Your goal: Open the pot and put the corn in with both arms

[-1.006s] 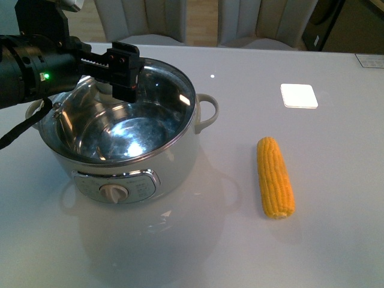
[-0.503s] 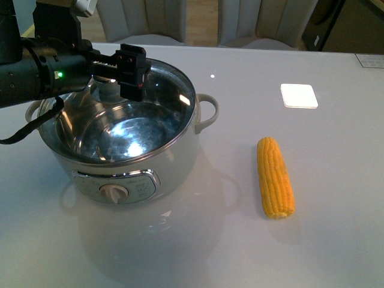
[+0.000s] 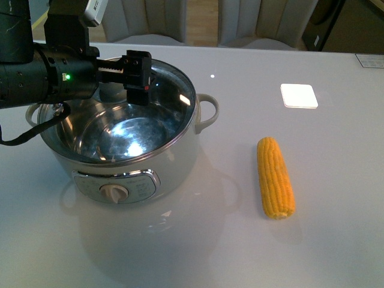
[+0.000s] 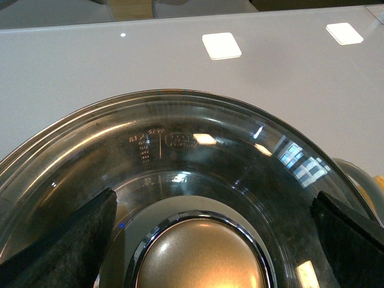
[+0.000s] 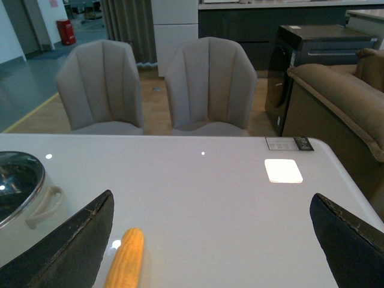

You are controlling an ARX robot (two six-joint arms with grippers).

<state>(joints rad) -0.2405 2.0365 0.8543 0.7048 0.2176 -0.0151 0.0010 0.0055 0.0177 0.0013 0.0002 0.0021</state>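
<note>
The glass lid clearly shows shiny steel and measuring marks [image 4: 145, 146] through it, so I should expect to find an empty white pot [image 3: 179, 163] when I lift the lid.
The white pot [image 3: 177, 159] stands at the table's left, its glass lid [image 4: 198, 132] resting on the rim, so the steel bowl shows through. My left gripper [image 3: 138, 77] hangs over the lid, open. In the left wrist view the left gripper [image 4: 213, 240] has one finger on each side of the beige knob [image 4: 204, 258], neither touching it. The corn [image 3: 275, 177] lies on the table to the right of the pot, lengthwise toward me. My right gripper [image 5: 213, 240] is open above bare table, with the corn [image 5: 125, 261] and the pot's handle [image 5: 45, 201] off to one side.
A bright white square patch [image 3: 299, 95] lies on the table beyond the corn. Two grey chairs [image 5: 210, 84] stand at the far edge, a brown sofa [image 5: 342, 102] at the right. A small label [image 3: 369, 60] sits at the far right corner.
My left arm has come down and shifted a little to the right over the pot. The lid, pot and corn have not moved.
</note>
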